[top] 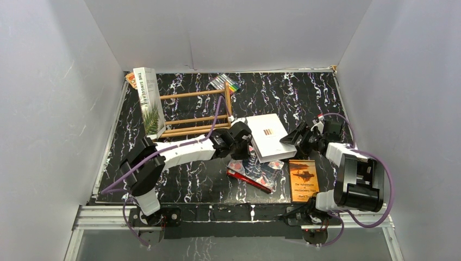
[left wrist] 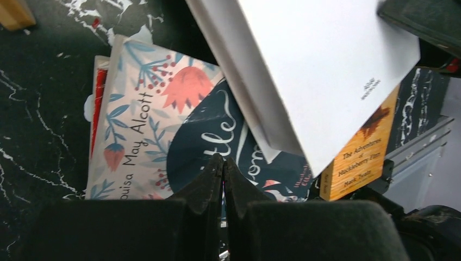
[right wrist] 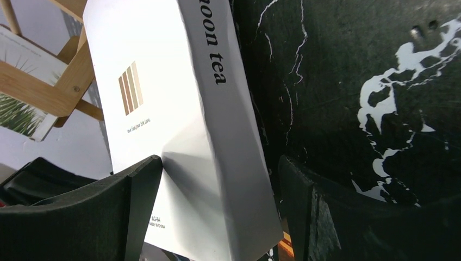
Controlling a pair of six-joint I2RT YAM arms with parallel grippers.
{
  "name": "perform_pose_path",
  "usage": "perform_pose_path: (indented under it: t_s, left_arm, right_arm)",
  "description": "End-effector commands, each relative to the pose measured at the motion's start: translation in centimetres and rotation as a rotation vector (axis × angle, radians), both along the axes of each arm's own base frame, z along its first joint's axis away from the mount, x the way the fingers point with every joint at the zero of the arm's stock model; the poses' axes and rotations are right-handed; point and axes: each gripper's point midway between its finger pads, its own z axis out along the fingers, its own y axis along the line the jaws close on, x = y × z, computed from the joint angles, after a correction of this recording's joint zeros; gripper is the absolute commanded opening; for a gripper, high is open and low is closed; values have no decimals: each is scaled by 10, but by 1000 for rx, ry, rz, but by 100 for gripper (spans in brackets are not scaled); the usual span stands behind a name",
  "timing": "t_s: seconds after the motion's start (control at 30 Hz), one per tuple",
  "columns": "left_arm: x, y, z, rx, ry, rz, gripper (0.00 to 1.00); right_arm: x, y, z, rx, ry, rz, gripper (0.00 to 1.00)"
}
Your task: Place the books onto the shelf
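The white book is lying at a tilt, and my right gripper is at its near corner (top: 290,153). Next, I raise it upright and hand its far end (top: 262,120) to my left gripper.
The plain white book (top: 269,136) lies tilted, its near edge over the dark blue patterned book (top: 255,168), which rests on the red book (top: 247,179). My right gripper (right wrist: 217,179) is open and straddles the white book's (right wrist: 163,81) right end: one finger touches the cover, the other stands off the spine. My left gripper (left wrist: 224,160) is shut and empty above the blue book (left wrist: 163,125), at the white book's (left wrist: 321,60) left edge. The orange book (top: 303,179) lies flat near the right arm. The palm-leaf book (top: 148,100) stands in the left end of the shelf (top: 195,111).
A pack of colourful markers (top: 225,82) lies behind the shelf. A small orange packet (top: 130,80) sits at the back left corner behind the palm-leaf book. White walls enclose the black marbled table (top: 304,98) on three sides.
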Motion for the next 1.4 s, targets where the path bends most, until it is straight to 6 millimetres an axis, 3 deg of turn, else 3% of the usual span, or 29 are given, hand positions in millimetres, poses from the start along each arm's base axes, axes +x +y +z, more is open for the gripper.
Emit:
perform_pose_path:
  t_s: [0.0,0.1,0.2,0.33,0.4,0.53,0.77,0.9,1.03,1.13,1.37]
  left_arm:
    - [-3,10,12,-4,-27,17,0]
    - [-1,11,16,-1,-41,19,0]
    - [7,11,34,-16,-87,37,0]
    - [19,6,66,-70,-153,67,37]
    - [22,2,79,-108,-172,80,48]
    - [29,-4,85,-151,-180,122,62]
    - [36,-18,69,-204,-139,179,77]
    - [42,-24,48,-182,-134,184,77]
    - [42,-26,24,-170,-133,147,53]
    - [35,-16,4,-125,-104,147,41]
    - [12,12,-25,-57,-41,142,34]
  right_arm:
    - [-4,12,3,78,-28,51,87]
    - [-6,15,1,106,-14,46,87]
    - [-5,13,-1,93,-7,29,87]
    - [-4,7,-7,54,9,5,86]
    - [-5,7,-9,46,14,2,86]
    - [-5,5,-11,34,14,-3,85]
    - [-10,10,-9,62,10,29,86]
    - [-14,16,-11,109,27,50,87]
    - [-16,23,-6,173,19,60,87]
    - [-14,26,1,202,-6,66,87]
    - [-4,28,26,231,-113,57,81]
